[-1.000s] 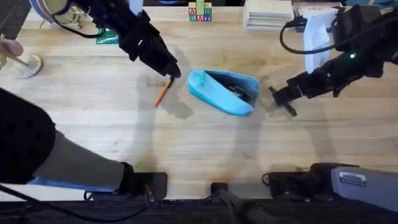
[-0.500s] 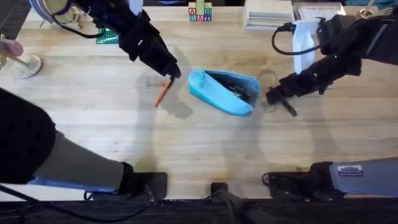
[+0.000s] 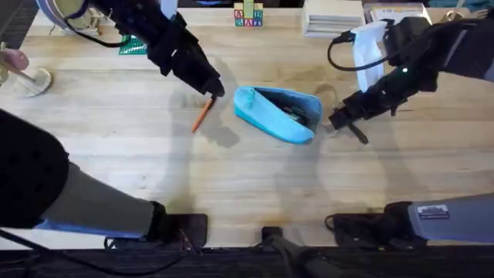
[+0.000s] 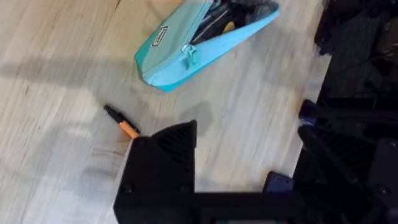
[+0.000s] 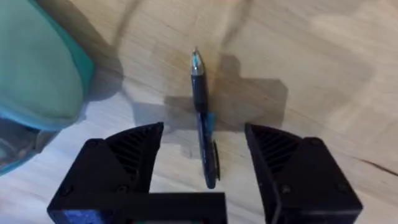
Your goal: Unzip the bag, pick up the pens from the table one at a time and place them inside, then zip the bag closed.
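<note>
The thin dark pen (image 5: 204, 118) will come to rest all the way inside when I lower it in, because the bag's opening (image 3: 292, 106) is wide open along its length.
The bag (image 3: 278, 114) lies unzipped mid-table, light blue, with dark items showing inside; it is also in the left wrist view (image 4: 186, 46) and the right wrist view (image 5: 37, 68). An orange pen (image 3: 201, 116) with a black end (image 4: 121, 121) lies to its left. My left gripper (image 3: 214, 87) hovers over that pen's far end, and one finger (image 4: 161, 155) covers part of the pen. To the right of the bag, my right gripper (image 3: 340, 120) is open. Its fingers straddle a thin dark pen (image 5: 202, 118) that lies flat on the table (image 3: 255, 177), unclamped.
Alphabet blocks (image 3: 248, 15), a stack of white papers (image 3: 332, 17) and a green item (image 3: 131, 46) line the far edge. A white object (image 3: 31, 81) sits at the far left beside a pink, knob-like one. A black and grey robot arm part (image 3: 31, 177) covers the lower left.
My right gripper has shifted slightly left toward the bag, settling over the dark pen. The left arm, the orange pen and the bag have stayed in place.
</note>
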Robot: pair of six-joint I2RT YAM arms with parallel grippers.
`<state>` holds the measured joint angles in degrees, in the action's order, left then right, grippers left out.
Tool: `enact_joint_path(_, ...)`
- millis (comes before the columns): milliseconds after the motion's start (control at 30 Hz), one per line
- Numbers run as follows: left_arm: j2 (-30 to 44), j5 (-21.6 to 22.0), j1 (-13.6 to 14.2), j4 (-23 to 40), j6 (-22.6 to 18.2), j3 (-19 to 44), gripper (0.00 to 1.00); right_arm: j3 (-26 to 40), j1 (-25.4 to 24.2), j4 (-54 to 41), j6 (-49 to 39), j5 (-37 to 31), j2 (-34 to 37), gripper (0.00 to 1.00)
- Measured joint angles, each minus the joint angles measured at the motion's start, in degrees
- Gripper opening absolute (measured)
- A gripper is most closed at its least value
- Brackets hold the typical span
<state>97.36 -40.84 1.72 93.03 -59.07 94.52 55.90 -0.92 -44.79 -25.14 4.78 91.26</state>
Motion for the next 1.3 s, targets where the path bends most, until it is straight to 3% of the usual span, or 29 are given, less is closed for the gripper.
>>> enact_joint_path(200,0.0,0.0,0.0,0.0,0.02,0.0,0.995,0.0,2.88,0.16,0.78,-4.72,0.0,0.676)
enact_joint_path(267,0.0,0.0,0.0,0.0,0.0,0.0,0.995,0.0,2.96,0.06,0.98,-5.43,0.0,0.569)
enact_joint_path(367,0.0,0.0,0.0,0.02,0.0,0.0,0.995,-0.19,2.94,0.12,1.36,-5.91,0.0,0.332)
enact_joint_path(600,0.0,0.0,0.0,0.02,0.02,0.0,0.995,-0.76,3.0,0.28,1.51,-5.84,-0.02,0.065)
enact_joint_path(1000,0.0,0.0,0.0,0.02,0.87,0.0,0.995,-0.79,3.0,0.43,1.72,-5.34,-1.35,0.038)
enact_joint_path(1300,0.0,0.01,0.0,0.02,1.22,0.0,0.995,-0.76,3.0,-0.56,2.01,-5.19,-12.83,0.032)
